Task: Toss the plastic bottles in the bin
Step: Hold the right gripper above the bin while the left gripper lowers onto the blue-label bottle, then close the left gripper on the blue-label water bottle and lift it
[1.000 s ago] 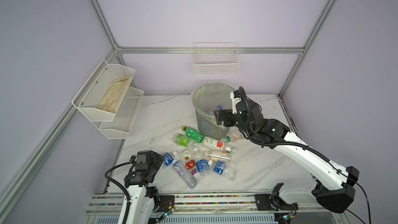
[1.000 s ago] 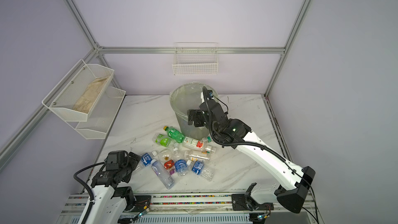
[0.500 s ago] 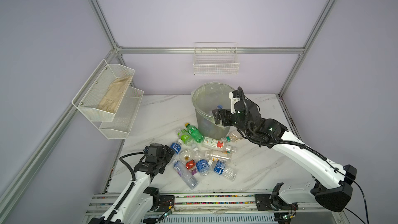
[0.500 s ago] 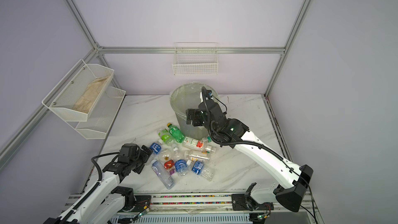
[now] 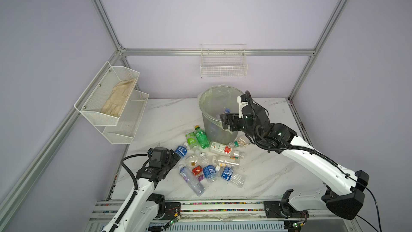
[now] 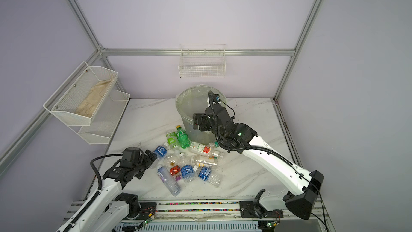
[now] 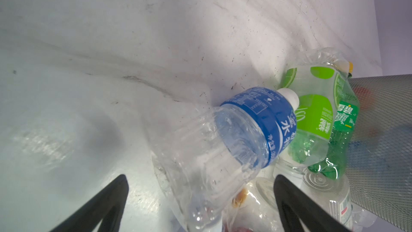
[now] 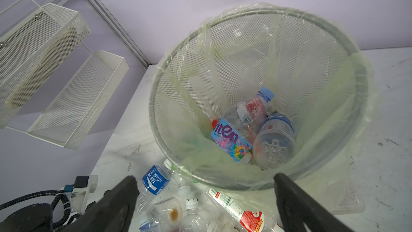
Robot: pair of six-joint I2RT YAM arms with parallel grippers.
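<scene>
I should lower my open left gripper next, because the blue-labelled bottle [image 7: 201,174] still lies below its fingers. I should line up from above and then take hold of its blue label [image 5: 181,150].
Several plastic bottles [image 5: 209,164] [image 6: 189,164] lie in a heap on the marble table in front of the bin [image 5: 211,130] [image 6: 189,108]. The bin is grey mesh with a pale-green liner, and a few bottles [image 8: 231,139] lie at its bottom. My left gripper [image 5: 176,155] [image 6: 151,156] [image 7: 200,186] is open at the heap's left edge. The clear base of a blue-labelled bottle [image 7: 256,126] [image 5: 181,150] lies below its fingers. My right gripper [image 5: 225,120] [image 6: 197,121] [image 8: 204,179] hangs open and empty over the bin's near rim [image 8: 160,99].
A two-tier white mesh shelf [image 5: 111,101] with a cloth in it hangs on the left wall. A white wire basket [image 5: 223,63] hangs on the back wall above the bin. Aluminium posts frame the cell, and a rail [image 5: 211,206] runs along the table's front edge.
My left arm has reached forward from the front-left corner into the heap and pushed the blue-labelled bottle toward the bin. The right gripper has shifted slightly left at the rim. Both stay open.
</scene>
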